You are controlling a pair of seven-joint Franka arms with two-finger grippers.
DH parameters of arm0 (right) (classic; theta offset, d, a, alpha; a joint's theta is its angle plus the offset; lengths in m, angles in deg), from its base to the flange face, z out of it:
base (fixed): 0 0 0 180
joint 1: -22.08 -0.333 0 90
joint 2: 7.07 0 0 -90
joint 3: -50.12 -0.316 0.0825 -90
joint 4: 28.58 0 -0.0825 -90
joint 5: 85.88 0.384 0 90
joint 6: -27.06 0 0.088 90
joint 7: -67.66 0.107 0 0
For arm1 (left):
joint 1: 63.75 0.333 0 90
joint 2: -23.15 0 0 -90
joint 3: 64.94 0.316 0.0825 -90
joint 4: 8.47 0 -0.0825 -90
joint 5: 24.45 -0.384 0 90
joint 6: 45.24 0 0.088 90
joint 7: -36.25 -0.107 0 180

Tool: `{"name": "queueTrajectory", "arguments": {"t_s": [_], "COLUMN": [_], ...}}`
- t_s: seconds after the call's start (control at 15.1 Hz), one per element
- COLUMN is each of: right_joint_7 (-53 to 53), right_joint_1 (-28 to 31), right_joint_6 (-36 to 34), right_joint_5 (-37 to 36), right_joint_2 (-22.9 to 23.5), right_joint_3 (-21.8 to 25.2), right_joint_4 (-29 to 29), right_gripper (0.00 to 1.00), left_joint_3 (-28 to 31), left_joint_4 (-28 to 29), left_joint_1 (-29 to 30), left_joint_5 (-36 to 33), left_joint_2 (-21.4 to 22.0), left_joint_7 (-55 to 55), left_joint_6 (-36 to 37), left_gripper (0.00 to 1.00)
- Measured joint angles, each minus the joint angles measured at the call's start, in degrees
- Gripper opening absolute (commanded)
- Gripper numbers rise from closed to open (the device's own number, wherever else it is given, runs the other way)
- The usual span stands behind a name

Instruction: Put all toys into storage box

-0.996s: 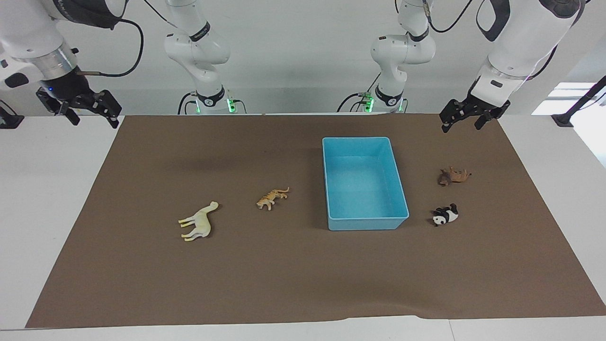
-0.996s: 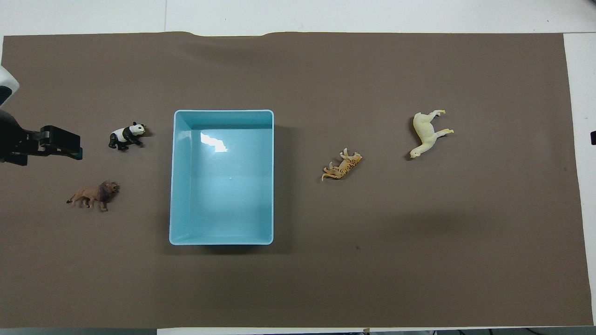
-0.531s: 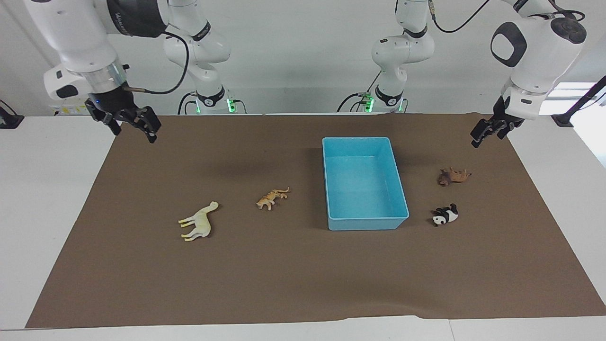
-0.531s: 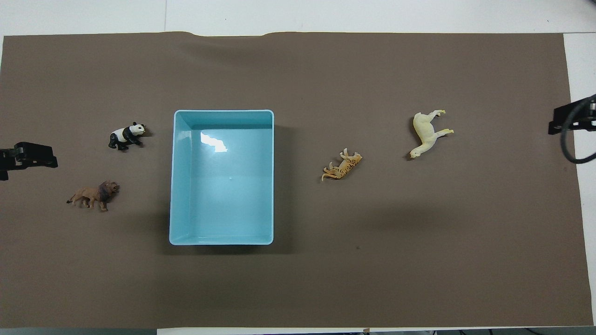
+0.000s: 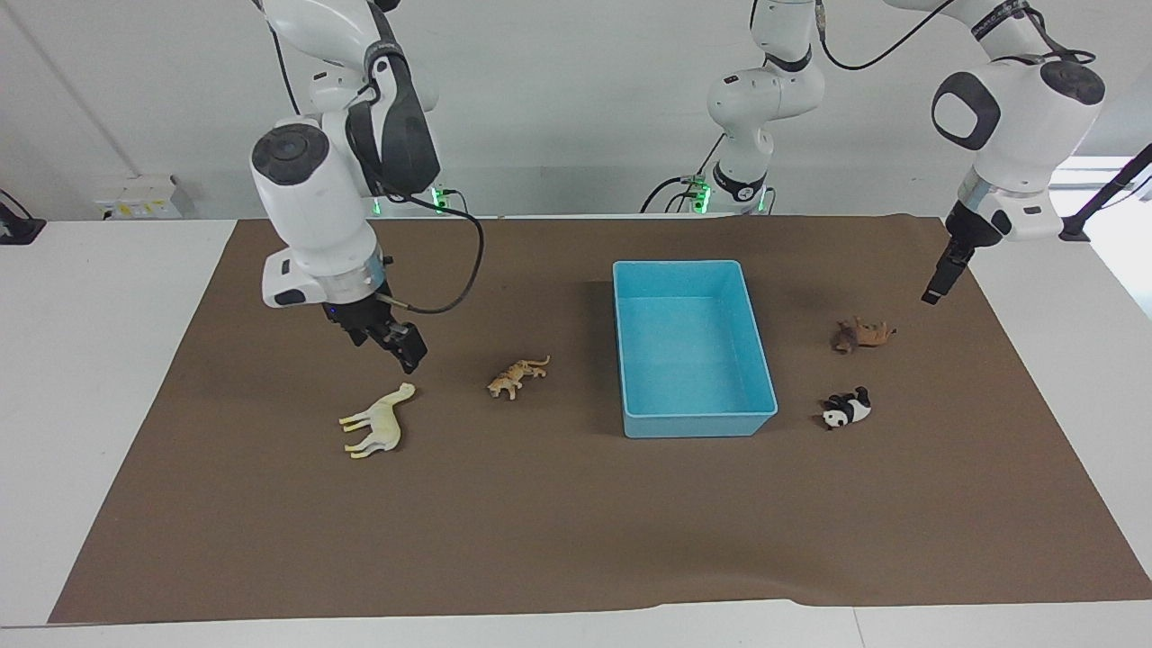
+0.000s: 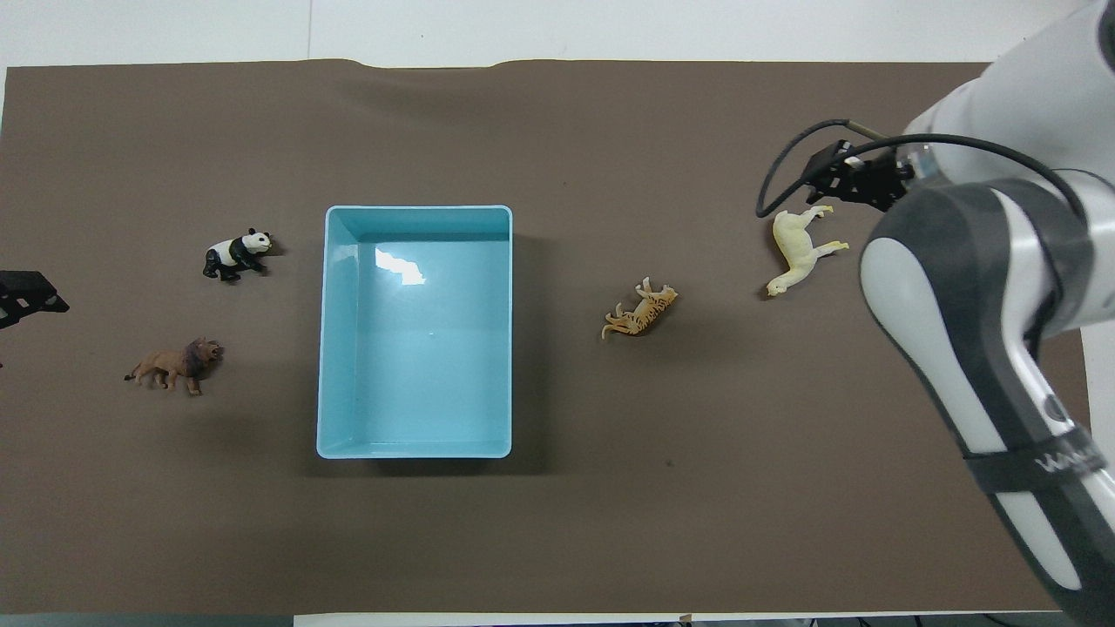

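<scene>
I should go on reaching with my left gripper, as the brown lion lies clear of the panda with its hind end [image 6: 148,367] toward it, until my fingers straddle its body [image 6: 173,364], then close.
The light blue storage box [image 5: 697,423] [image 6: 324,331] stands empty on the brown mat. The pale yellow long-necked figurine [image 5: 376,423] [image 6: 797,248] and the orange tiger [image 5: 515,376] [image 6: 640,313] lie toward the right arm's end. The brown lion [image 5: 862,335] [image 6: 179,364] and the panda [image 5: 844,409] [image 6: 233,254] lie toward the left arm's end. My right gripper [image 5: 403,351] [image 6: 836,178] hangs well above the mat, over the yellow figurine, not touching it. My left gripper [image 5: 936,286] [image 6: 26,296] hangs over the mat's edge near the lion, holding nothing.
The brown mat [image 5: 576,531] covers most of the white table and has a wrinkle at its edge farthest from the robots. The right arm's cable [image 5: 459,270] loops beside its wrist.
My right gripper has swung in from the table's end and come over the yellow figurine. My left gripper has drifted lower toward the lion. No toy has moved.
</scene>
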Motion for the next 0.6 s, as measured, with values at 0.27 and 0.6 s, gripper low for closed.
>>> {"name": "queueTrajectory", "arguments": {"t_s": [0.27, 0.6], "right_joint_7": [11.8, 23.8], "right_joint_1": [-4.4, -11.1], "right_joint_6": [4.9, 8.1], "right_joint_5": [2.8, 2.6], "right_joint_2": [2.9, 6.6], "right_joint_3": [0.0, 0.0], "right_joint_4": [0.0, 0.0], "right_gripper": [1.00, 1.00], "left_joint_3": [-0.4, -0.2], "left_joint_4": [5.4, 12.9], "left_joint_1": [-0.2, 0.0], "left_joint_5": [0.0, 0.0], "left_joint_2": [-1.5, -2.5], "left_joint_7": [9.4, 15.0], "left_joint_6": [-6.7, -15.5], "left_gripper": [1.00, 1.00]}}
